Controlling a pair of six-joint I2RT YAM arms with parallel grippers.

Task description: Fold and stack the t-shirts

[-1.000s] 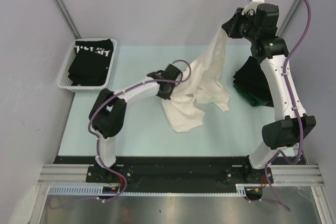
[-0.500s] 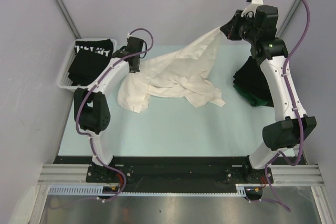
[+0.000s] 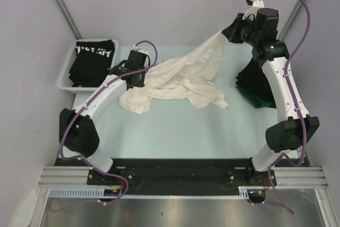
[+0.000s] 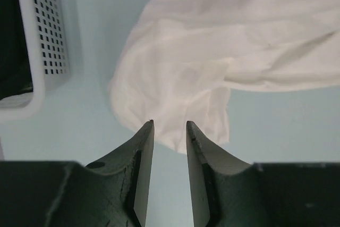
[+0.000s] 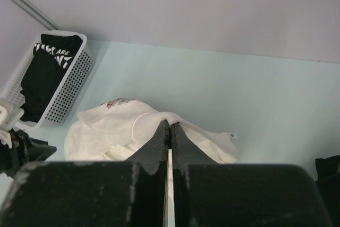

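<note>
I can see the white t-shirt's front edge (image 3: pixel 139 110) lying free in front of my left gripper's open fingers, so I keep moving the gripper down to that edge and close it there.
A white t-shirt (image 3: pixel 180 78) lies crumpled across the back of the table, and one corner is lifted toward the back right. My right gripper (image 3: pixel 229 31) is shut on that raised corner; in the right wrist view the cloth (image 5: pixel 117 131) drapes away from the closed fingertips (image 5: pixel 170 123). My left gripper (image 3: pixel 133 78) hovers at the shirt's left end, open, with bare table between its fingers (image 4: pixel 169 124). The white shirt's edge (image 4: pixel 212 51) lies just beyond the tips, untouched. Dark folded t-shirts (image 3: pixel 255 83) sit at the right. A black t-shirt with white lettering (image 3: pixel 93 59) lies in the basket.
The white mesh basket (image 3: pixel 66 75) stands at the back left corner, close to my left gripper; its wall (image 4: pixel 50 35) shows at the left of the left wrist view. Grey walls close in the back and both sides.
My left arm swung left toward the basket, dragging the shirt's end out with it, then opened and let go. The right gripper kept its hold up high.
</note>
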